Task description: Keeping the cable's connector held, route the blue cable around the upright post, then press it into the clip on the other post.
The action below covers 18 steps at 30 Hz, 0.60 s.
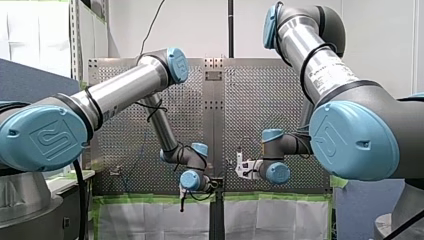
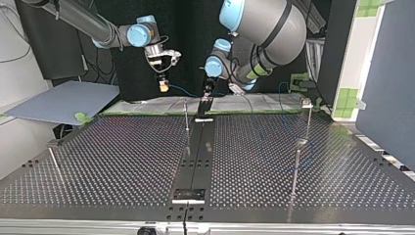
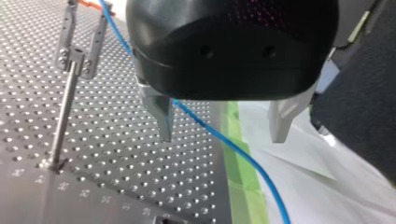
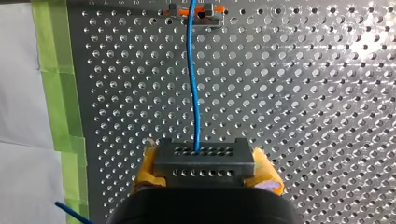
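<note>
The blue cable (image 4: 192, 74) comes out of the connector block in a gentle, even bow (image 4: 197, 142). It will stay in a smooth, shallow curve when I carry it.
My right gripper (image 4: 205, 174), with yellow pads, is shut on a grey connector block (image 4: 203, 156). The blue cable (image 4: 192, 84) runs from the block straight ahead to an orange-and-metal clip (image 4: 196, 11) on the perforated plate. In the top view my right gripper (image 2: 164, 86) hangs above the table's far edge. My left gripper (image 3: 222, 140) is open, its metal fingers (image 3: 163, 114) wide apart. The blue cable (image 3: 219, 135) slants past the inner side of one finger; whether it touches I cannot tell. Beside that gripper stands a thin post (image 3: 63, 121) topped by a forked clip (image 3: 77, 51).
Several thin upright posts stand on the perforated table (image 2: 122, 161): one near the middle (image 2: 186, 115), two at the top view's right (image 2: 308, 117) (image 2: 296, 166). Green tape (image 3: 240, 168) and white sheeting line the table's edge. A grey board (image 2: 63, 100) lies at the top view's left.
</note>
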Available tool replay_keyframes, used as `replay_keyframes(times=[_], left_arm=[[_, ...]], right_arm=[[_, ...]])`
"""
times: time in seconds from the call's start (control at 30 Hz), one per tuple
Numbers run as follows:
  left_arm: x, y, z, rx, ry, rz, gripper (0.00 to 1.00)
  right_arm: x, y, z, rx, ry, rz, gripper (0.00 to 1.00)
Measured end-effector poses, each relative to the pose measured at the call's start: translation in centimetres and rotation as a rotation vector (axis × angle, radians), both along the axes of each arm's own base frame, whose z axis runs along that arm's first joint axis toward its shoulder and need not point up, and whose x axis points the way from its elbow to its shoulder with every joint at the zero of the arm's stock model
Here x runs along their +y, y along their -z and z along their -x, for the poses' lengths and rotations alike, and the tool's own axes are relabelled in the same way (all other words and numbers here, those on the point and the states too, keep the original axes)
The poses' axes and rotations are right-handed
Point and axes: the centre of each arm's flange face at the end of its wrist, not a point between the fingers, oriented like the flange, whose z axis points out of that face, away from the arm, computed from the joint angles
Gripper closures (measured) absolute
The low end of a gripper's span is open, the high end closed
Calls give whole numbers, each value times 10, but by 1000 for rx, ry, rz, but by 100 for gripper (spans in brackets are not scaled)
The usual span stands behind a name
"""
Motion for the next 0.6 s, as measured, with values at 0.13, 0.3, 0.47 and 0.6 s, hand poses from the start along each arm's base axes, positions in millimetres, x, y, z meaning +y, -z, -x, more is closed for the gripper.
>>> replay_keyframes(times=[0.13,0.3,0.47,0.6], left_arm=[[-2,-1,-1,-9,-21,33,0],[-3,-2,-1,-6,-44,70,0],[-6,-2,0,6,-45,112,0],[-10,-3,0,10,-26,166,0]], right_arm=[[2,0,-2,1,-13,-2,100],[5,0,-5,0,-37,-4,100],[7,0,-9,-5,-67,-2,100],[8,0,-11,-10,-80,-2,100]])
